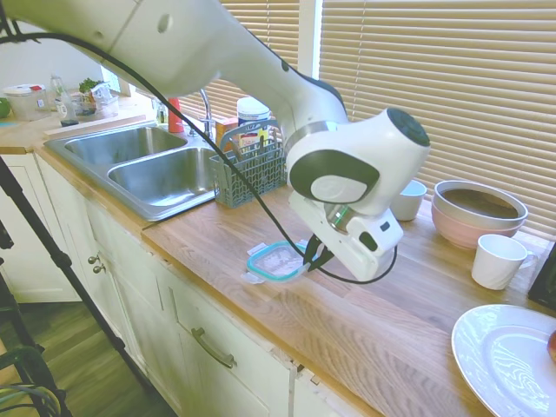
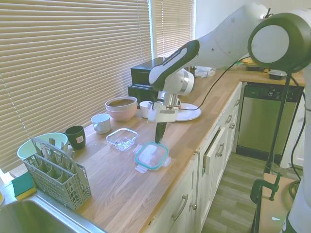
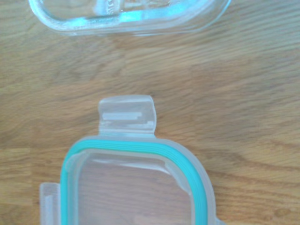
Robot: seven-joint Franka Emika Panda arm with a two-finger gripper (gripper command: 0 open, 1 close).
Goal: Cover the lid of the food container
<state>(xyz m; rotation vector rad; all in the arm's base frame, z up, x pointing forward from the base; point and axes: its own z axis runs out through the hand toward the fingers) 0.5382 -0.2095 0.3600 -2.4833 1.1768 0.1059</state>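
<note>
My gripper will lift the flat lid (image 1: 276, 261), and the lid will swing down and hang upright, because my gripper's fingers touch just one side of the teal rim (image 1: 307, 257).
The lid (image 1: 276, 261) (image 2: 151, 156) (image 3: 136, 187), clear with a teal rim and pale snap tabs, lies flat on the wooden counter near its front edge. The food container (image 2: 121, 138) (image 3: 126, 16), a shallow clear glass dish, stands a short way behind it towards the blinds. In the first exterior view the arm hides the container. My gripper (image 1: 314, 258) (image 2: 160, 140) slants down towards the sink over the lid's rim on the plate side. Its dark fingers are closed on the rim and hold the lid.
A grey cutlery rack (image 1: 248, 169) (image 2: 56, 170) stands beside the sink (image 1: 148, 165). Along the blinds are a pink bowl (image 1: 478, 213) (image 2: 121, 108), white cups (image 1: 499, 261) (image 2: 101, 123), a dark cup (image 2: 75, 137) and a mint bowl (image 2: 43, 143). A white plate (image 1: 508, 356) (image 2: 187, 112) lies beyond the arm.
</note>
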